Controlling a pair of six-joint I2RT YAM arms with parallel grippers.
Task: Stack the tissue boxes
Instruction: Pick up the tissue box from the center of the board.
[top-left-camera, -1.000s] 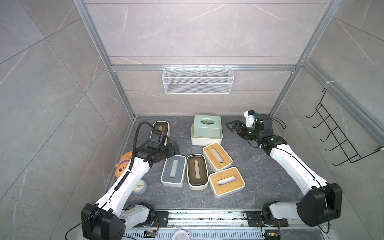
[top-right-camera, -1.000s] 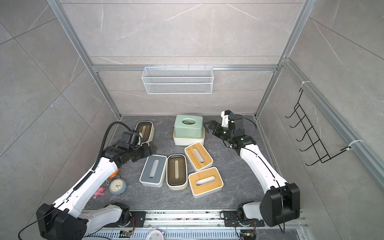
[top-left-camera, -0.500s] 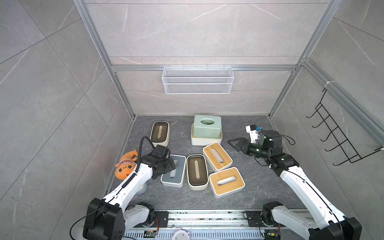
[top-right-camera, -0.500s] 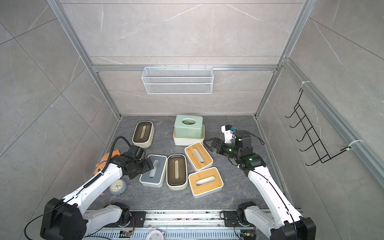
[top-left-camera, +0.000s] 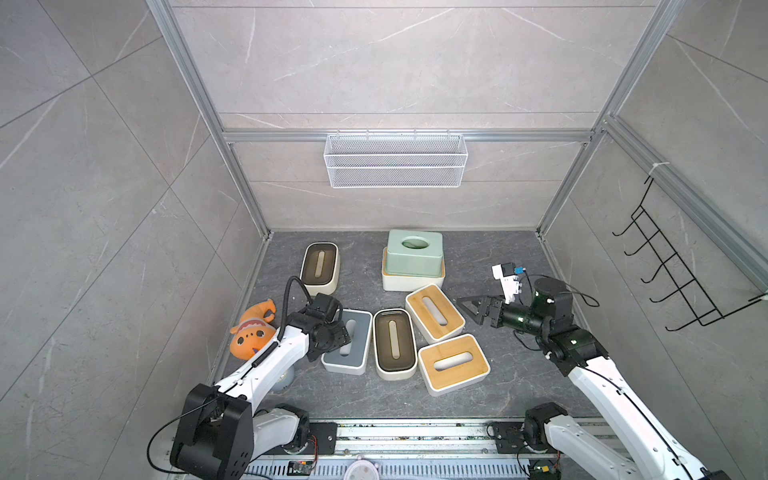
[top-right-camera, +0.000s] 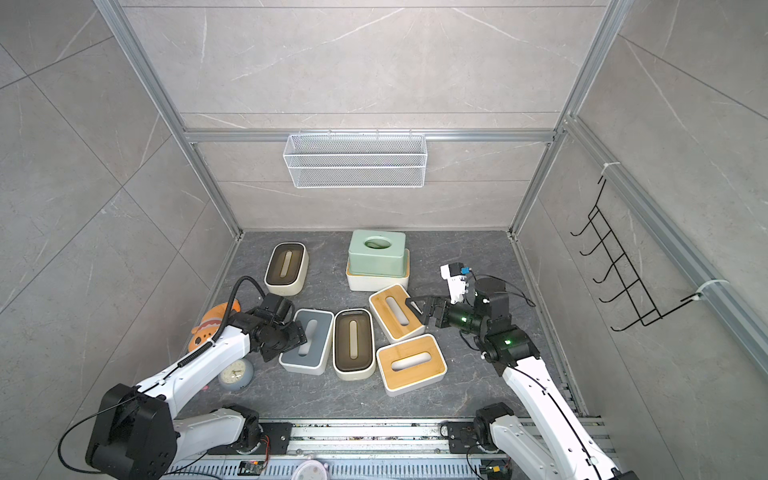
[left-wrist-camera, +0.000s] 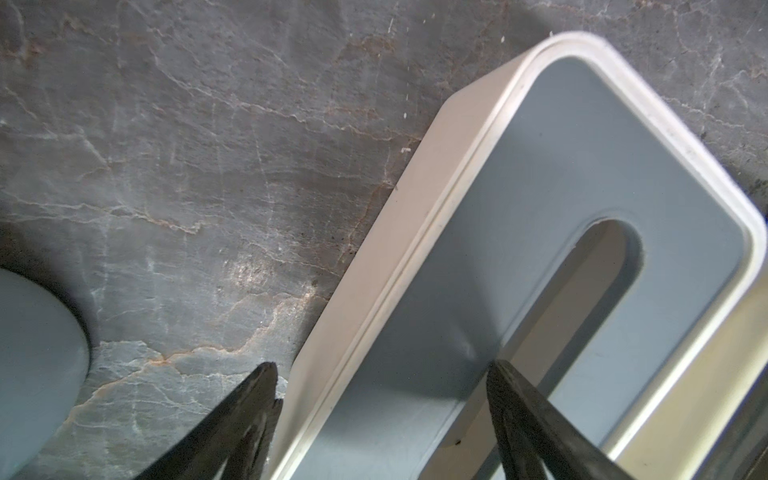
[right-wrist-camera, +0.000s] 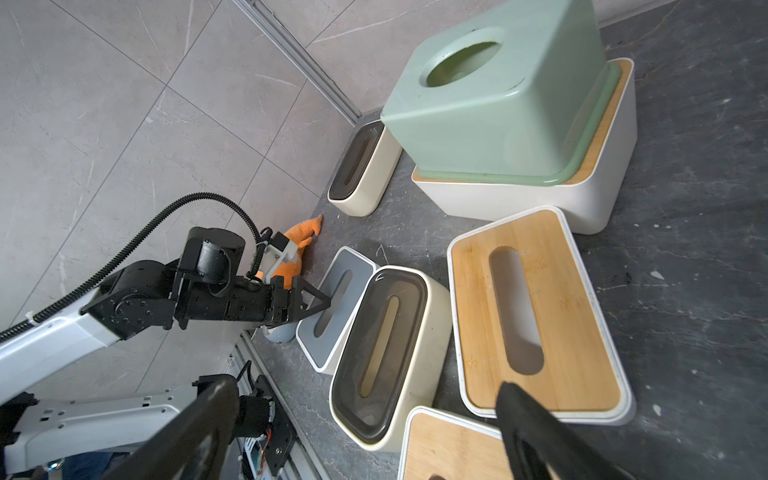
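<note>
The grey-blue box (top-left-camera: 359, 333) is far from the robot's right gripper, so next the left gripper lifts the box over for the right gripper to take hold of its free side (top-left-camera: 368, 344).
Several tissue boxes lie on the dark floor. A sage green box (top-left-camera: 413, 253) sits on a white bamboo-lidded box (top-left-camera: 411, 284) at the back. A cream dark-lidded box (top-left-camera: 319, 266) stands back left. In front lie the grey-blue-lidded box (top-left-camera: 359, 332), another dark-lidded box (top-left-camera: 394, 343) and two bamboo-lidded boxes (top-left-camera: 434, 311) (top-left-camera: 454, 363). My left gripper (left-wrist-camera: 381, 365) is open and straddles the grey-blue box's long wall (left-wrist-camera: 374, 266): one finger outside, one at the slot. My right gripper (top-left-camera: 467, 305) hangs open, raised beside the nearer bamboo box (right-wrist-camera: 536, 311), holding nothing.
An orange plush toy (top-left-camera: 251, 330) and a small round clock (top-right-camera: 236, 374) lie by the left wall, close to my left arm. A white wire basket (top-left-camera: 395, 160) hangs on the back wall, a black hook rack (top-left-camera: 673, 282) on the right wall.
My left arm came forward from the back-left dark-lidded box to the grey-blue box, and its jaws are narrowing. My right arm drew back from the rear corner toward the bamboo boxes.
</note>
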